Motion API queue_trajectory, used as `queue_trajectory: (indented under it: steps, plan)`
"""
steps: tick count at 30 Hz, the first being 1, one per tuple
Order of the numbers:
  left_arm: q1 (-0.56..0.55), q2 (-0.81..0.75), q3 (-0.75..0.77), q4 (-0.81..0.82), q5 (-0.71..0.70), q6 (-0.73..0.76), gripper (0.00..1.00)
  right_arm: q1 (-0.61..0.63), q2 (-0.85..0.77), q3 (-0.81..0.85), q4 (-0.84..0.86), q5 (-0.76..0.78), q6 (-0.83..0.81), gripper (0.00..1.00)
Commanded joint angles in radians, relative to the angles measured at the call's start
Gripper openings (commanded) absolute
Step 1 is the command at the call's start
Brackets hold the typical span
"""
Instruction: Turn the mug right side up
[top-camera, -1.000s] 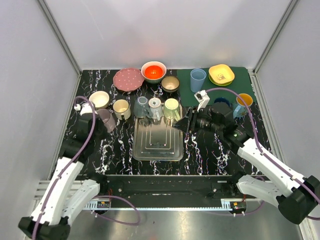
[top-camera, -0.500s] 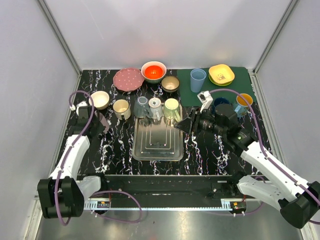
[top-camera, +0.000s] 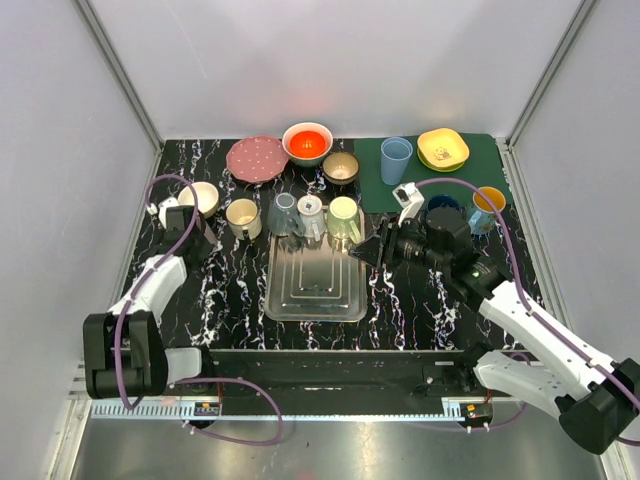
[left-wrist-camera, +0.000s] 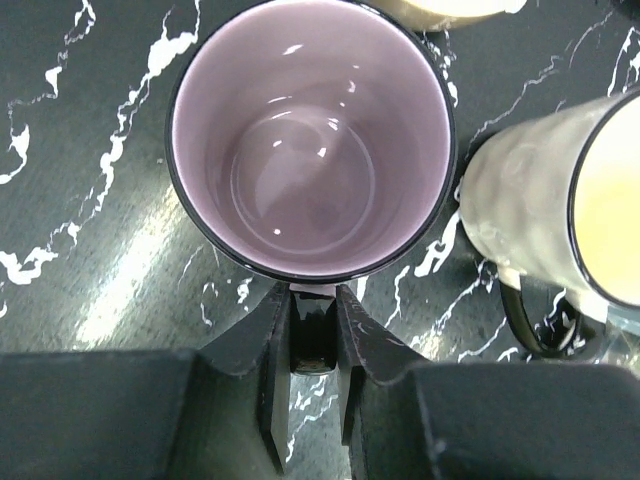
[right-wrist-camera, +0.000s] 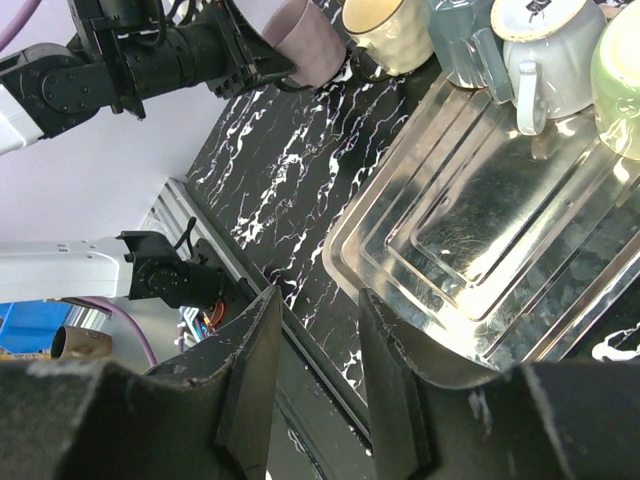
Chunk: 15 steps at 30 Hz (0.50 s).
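The green mug sits bottom up (top-camera: 343, 211) close to my right gripper. Next, my right gripper picks it up and holds out its handle (top-camera: 355, 232) to my left gripper for turning.
A mug (left-wrist-camera: 310, 170) with a dark rim and a pale purple inside fills the left wrist view, its open mouth facing the camera. My left gripper (left-wrist-camera: 313, 300) is shut on its dark handle (left-wrist-camera: 313, 345) just below the rim. In the top view the left gripper (top-camera: 188, 238) covers most of the mug at the table's left. The right wrist view shows the mug (right-wrist-camera: 310, 40) as mauve, held off to the left of the tray, past the cream mug. My right gripper (right-wrist-camera: 310, 310) is open and empty, hovering by the tray's right side (top-camera: 370, 250).
A cream mug (left-wrist-camera: 560, 200) stands right beside the purple one. A steel tray (top-camera: 315, 290) lies mid-table, with grey-blue (top-camera: 283, 212), white (top-camera: 310, 215) and green (top-camera: 344, 217) mugs on its back end. A cream bowl (top-camera: 200, 197), pink plate (top-camera: 257, 158), red bowl (top-camera: 307, 142) and green mat (top-camera: 480, 160) sit at the back.
The left arm has folded back toward the left wall and its wrist now sits over the purple mug, hiding it from above. The right gripper shifted slightly.
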Motion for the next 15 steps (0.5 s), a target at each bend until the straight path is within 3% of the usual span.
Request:
queue_trajectory:
  steps: [1,3,5,11,15]
  plan:
    - [0.006,0.069,0.037,0.079,-0.066,0.015,0.00,0.002,0.019,0.009,0.021,0.025,-0.024,0.42]
    - [0.006,0.097,0.049,0.079,-0.082,0.019,0.00,0.004,0.027,0.009,0.019,0.030,-0.025,0.43]
    - [0.007,0.114,0.063,0.062,-0.086,0.019,0.06,0.004,0.031,0.012,0.013,0.036,-0.028,0.43]
    - [0.006,0.074,0.051,0.008,-0.083,0.006,0.38,0.002,0.053,0.023,0.001,0.047,-0.035,0.43]
    - [0.006,0.032,0.045,-0.047,-0.088,-0.001,0.49,0.004,0.076,0.029,-0.004,0.050,-0.039,0.45]
